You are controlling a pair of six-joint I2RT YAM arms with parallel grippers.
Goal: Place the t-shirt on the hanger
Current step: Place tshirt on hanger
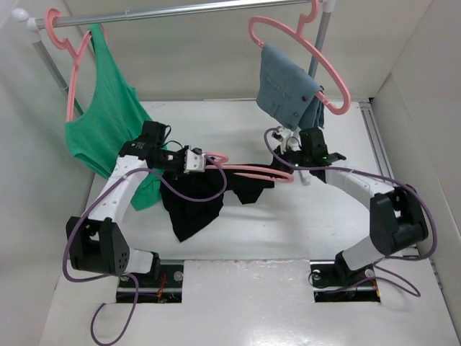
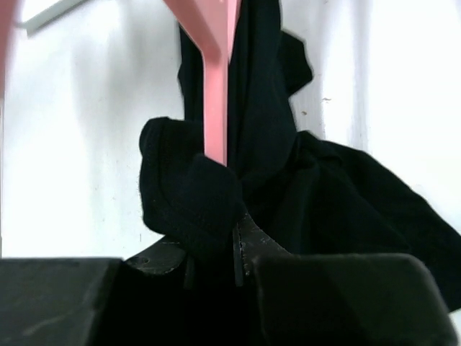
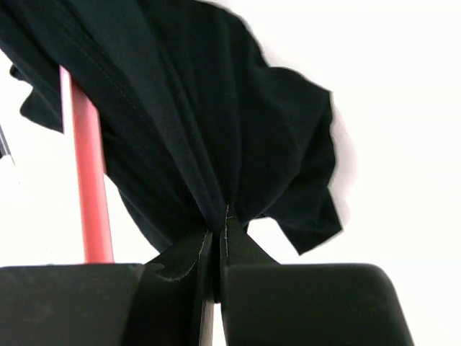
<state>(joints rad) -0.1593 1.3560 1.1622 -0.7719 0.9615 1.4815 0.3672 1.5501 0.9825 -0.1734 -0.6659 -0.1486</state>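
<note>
My right gripper should bring the t-shirt's gathered cloth [image 3: 218,191] back toward my base and pull it over the pink hanger's end [image 1: 289,178], because that end sticks out in front of the t-shirt.
The black t-shirt [image 1: 193,205] hangs bunched over the thin pink hanger [image 1: 248,171], which lies level above the table between my two grippers. My left gripper [image 1: 196,160] is shut on a fold of the t-shirt [image 2: 194,202] at the hanger's left end; the pink hanger bar [image 2: 216,86] runs down into that fold, just above the jaws [image 2: 234,227]. My right gripper [image 1: 289,153] is shut on gathered black t-shirt cloth [image 3: 216,130], pinched at the jaw tips [image 3: 220,225]; the hanger bar [image 3: 90,194] stands to the left of it. The chest mark and neck label are hidden.
A metal rail [image 1: 187,13] crosses the back. A green tank top [image 1: 108,119] on a pink hanger hangs at its left, close to my left arm. A grey-blue garment [image 1: 288,83] on another pink hanger hangs just above my right gripper. White walls enclose the table [image 1: 288,238].
</note>
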